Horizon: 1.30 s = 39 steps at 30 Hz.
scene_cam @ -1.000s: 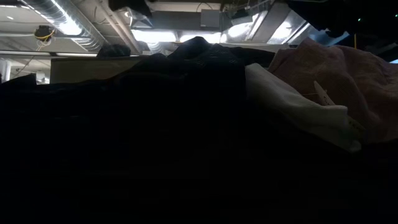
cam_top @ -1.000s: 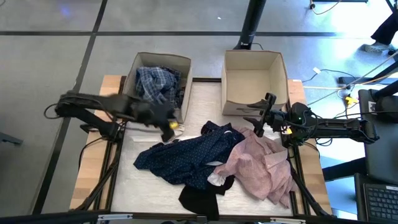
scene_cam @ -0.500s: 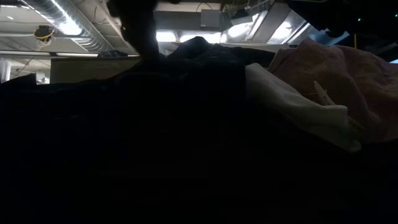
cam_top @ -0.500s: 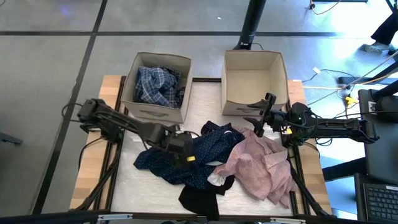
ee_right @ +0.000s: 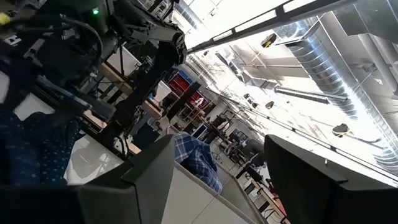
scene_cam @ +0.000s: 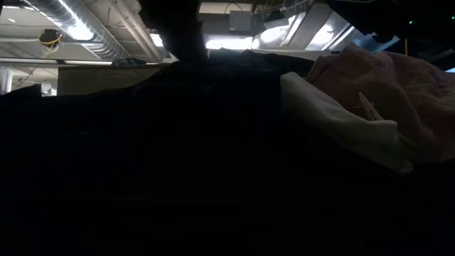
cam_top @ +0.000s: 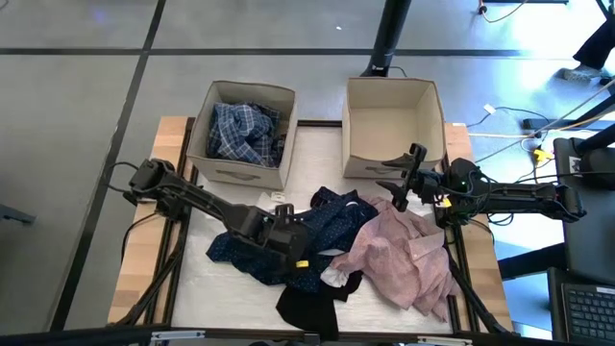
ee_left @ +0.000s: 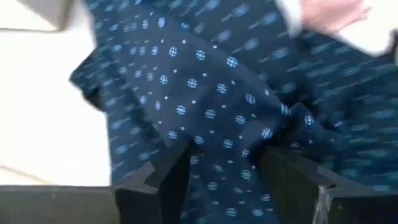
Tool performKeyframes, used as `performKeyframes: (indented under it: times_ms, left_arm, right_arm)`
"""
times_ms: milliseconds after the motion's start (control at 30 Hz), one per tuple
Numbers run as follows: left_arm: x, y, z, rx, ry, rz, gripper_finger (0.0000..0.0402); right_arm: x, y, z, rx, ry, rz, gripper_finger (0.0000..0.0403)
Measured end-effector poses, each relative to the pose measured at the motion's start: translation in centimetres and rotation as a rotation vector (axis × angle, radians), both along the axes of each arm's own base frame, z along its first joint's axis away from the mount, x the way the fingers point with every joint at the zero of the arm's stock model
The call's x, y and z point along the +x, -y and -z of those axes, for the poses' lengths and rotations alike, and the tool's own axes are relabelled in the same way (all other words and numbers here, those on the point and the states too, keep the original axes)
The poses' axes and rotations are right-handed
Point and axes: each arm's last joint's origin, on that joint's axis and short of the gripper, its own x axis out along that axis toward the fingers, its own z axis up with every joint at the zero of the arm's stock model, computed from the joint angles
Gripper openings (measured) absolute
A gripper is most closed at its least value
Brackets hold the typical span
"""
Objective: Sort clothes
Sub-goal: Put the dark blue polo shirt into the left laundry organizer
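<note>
My gripper will uncover more small pieces hidden under the navy dotted shirt [cam_top: 336, 219] when it lifts the shirt, because white and black cloth [cam_top: 333, 279] peeks out from beneath.
The navy dotted shirt [cam_top: 288, 240] lies spread on the table's middle, beside the pale pink shirt [cam_top: 404, 255]. A small white piece [cam_top: 336, 277] and a black garment [cam_top: 307, 308] lie at their near side. The blue-white plaid shirt [cam_top: 245, 130] lies in the left beige box. My left gripper [cam_top: 286, 240] is open right over the navy shirt, with a ridge of its cloth [ee_left: 224, 124] between the fingers. My right gripper [cam_top: 402, 173] is open and empty, waiting by the right box. My left gripper comes at the middle of the navy dotted shirt [ee_left: 217, 106] from above, its open fingers [ee_left: 171, 177] on either side of a ridge of cloth. I cannot tell whether they touch it. The shirt lies on the table.
Two beige fabric boxes stand at the table's far side: the left one [cam_top: 216, 168] holds the plaid shirt, and the right one [cam_top: 394, 159] shows only its bare inside. Bare tabletop [cam_top: 197, 279] lies at the near left. The low view is mostly filled by dark cloth.
My left gripper has swung from in front of the left box toward the table's near edge and right, and down onto the navy dotted shirt. The clothes lie as before.
</note>
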Motion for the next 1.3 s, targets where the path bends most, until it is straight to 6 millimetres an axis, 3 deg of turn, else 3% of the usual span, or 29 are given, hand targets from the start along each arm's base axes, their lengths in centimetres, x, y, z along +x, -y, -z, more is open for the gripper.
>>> performKeyframes:
  times_ms: [367,667,767,900,1033,1133,1300]
  left_arm:
    - [-0.2,-1.1,2.2,0.082,-0.126,-0.132,0.0182]
    - [1.1,-2.1,5.6,0.104,-0.241,-0.128,0.0178]
    - [1.5,-2.5,7.0,0.131,-0.294,-0.114,0.0154]
    - [1.9,-2.8,8.3,0.163,-0.339,-0.080,0.0086]
    - [1.9,-3.1,8.4,0.215,-0.336,-0.095,0.0015]
    - [1.8,-2.8,7.7,0.316,-0.309,-0.118,0.0015]
    - [1.4,-1.7,4.4,0.444,-0.183,-0.132,0.0006]
  right_arm:
    - [0.0,0.0,0.0,-0.002,0.002,-0.006,0.0250]
    - [0.0,0.0,0.0,-0.002,0.001,-0.007,0.0250]
    - [0.0,0.0,0.0,-0.002,0.001,-0.007,0.0250]
    - [0.0,0.0,0.0,-0.002,0.001,-0.007,0.0250]
    - [0.0,0.0,0.0,-0.002,0.000,-0.007,0.0250]
    - [0.0,0.0,0.0,-0.002,0.001,-0.007,0.0250]
    - [0.0,0.0,0.0,-0.002,-0.002,-0.007,0.0250]
